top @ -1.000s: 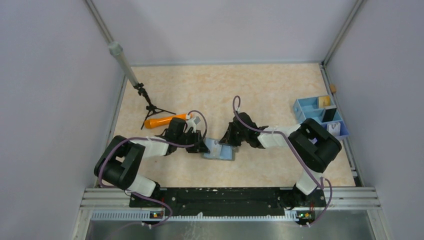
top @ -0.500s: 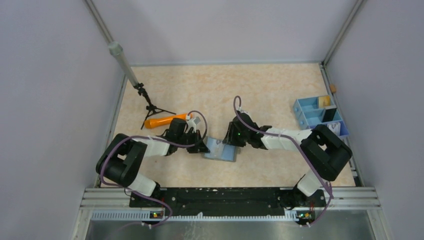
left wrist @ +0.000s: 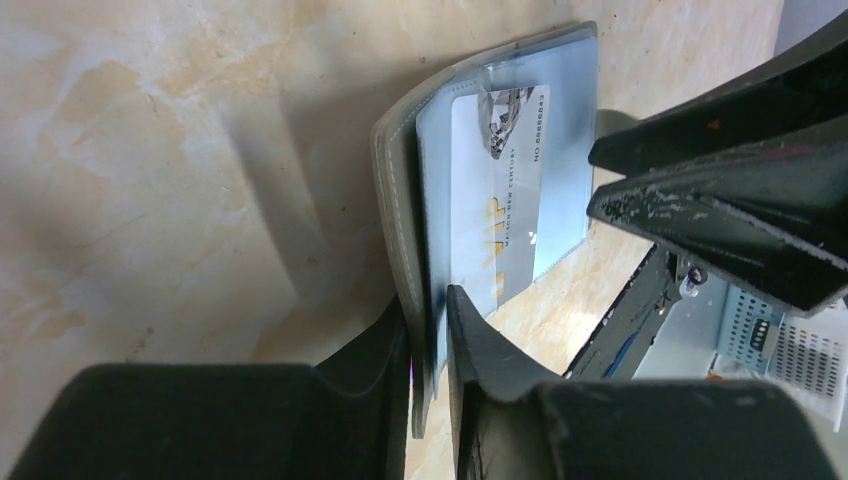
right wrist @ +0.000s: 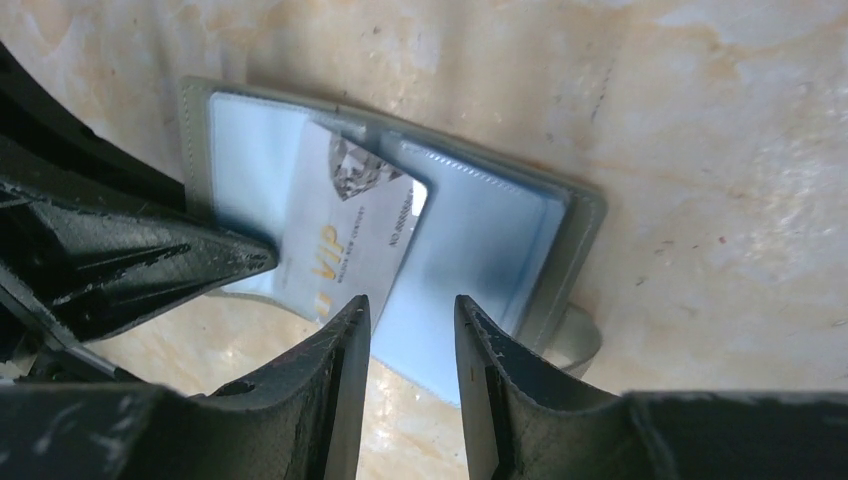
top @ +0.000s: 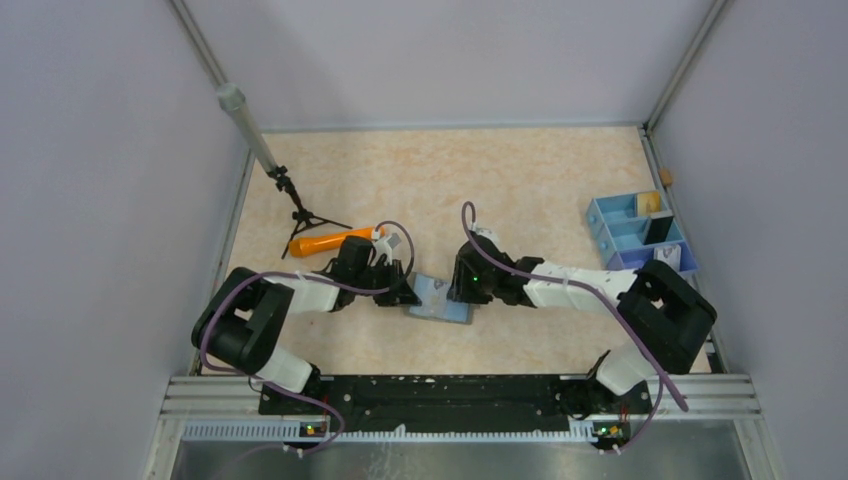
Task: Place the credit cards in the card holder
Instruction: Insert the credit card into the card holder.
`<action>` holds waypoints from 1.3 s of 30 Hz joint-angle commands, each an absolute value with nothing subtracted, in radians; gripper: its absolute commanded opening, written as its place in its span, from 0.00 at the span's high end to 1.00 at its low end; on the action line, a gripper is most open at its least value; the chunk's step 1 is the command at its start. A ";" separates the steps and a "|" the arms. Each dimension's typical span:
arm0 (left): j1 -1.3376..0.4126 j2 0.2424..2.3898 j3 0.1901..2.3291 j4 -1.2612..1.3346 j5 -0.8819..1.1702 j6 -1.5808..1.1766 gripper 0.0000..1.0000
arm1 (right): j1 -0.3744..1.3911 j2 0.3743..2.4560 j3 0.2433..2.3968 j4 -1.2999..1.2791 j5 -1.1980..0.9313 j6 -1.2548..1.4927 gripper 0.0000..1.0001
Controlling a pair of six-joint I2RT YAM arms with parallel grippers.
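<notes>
The white credit card (right wrist: 408,205) is partly out of the sleeve. My left gripper should hold the card holder's edge (left wrist: 413,280) tight while my right gripper pushes the card in.
The grey card holder (top: 438,300) lies open on the table, light blue lining up. My left gripper (top: 405,293) is shut on its left edge; in the left wrist view the gripper (left wrist: 428,310) pinches the grey cover (left wrist: 397,200) and one blue sleeve. A white credit card (left wrist: 510,190) marked VIP sits partly in the sleeve, one corner sticking out past the lining (right wrist: 350,235). My right gripper (top: 462,290) hovers low over the holder's right half (right wrist: 480,230). Its jaws (right wrist: 412,310) stand a little apart with nothing between them, beside the card's edge.
An orange carrot-shaped stick (top: 325,242) and a small black tripod (top: 300,212) lie behind the left gripper. A blue and lilac compartment tray (top: 615,222) stands at the right edge, with a black card (top: 658,230) and a white card (top: 668,258) upright in it.
My right wrist has shifted a little nearer and to the right over the holder, and its elbow has swung out to the right. The left arm has not moved.
</notes>
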State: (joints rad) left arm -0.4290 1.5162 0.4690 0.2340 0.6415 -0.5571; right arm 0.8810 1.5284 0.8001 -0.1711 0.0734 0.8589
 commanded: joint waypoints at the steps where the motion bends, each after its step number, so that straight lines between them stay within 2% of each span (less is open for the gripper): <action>1: -0.433 1.494 0.464 0.245 0.640 -0.544 0.76 | 0.918 1.509 0.840 -0.156 0.069 0.883 0.64; 10: -0.432 1.456 0.485 0.172 0.571 -0.505 0.53 | 0.930 1.589 0.840 -0.120 0.054 0.913 0.66; 13: -0.432 1.451 0.490 0.170 0.570 -0.500 0.50 | 0.931 1.620 0.839 -0.103 0.047 0.921 0.67; 16: -0.433 1.457 0.501 0.167 0.571 -0.496 0.50 | 0.930 1.643 0.844 -0.080 0.043 0.923 0.68; 22: -0.432 1.475 0.514 0.178 0.586 -0.497 0.59 | 0.931 1.680 0.864 -0.052 0.036 0.929 0.70; 39: -0.433 1.517 0.509 0.226 0.628 -0.516 0.63 | 0.931 1.712 0.849 0.146 -0.044 0.961 0.73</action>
State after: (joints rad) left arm -0.4328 1.4944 0.4938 0.2028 0.6239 -0.5236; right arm 0.9161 1.6943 0.8398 0.0616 -0.0246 0.9470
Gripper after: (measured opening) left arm 0.381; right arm 0.274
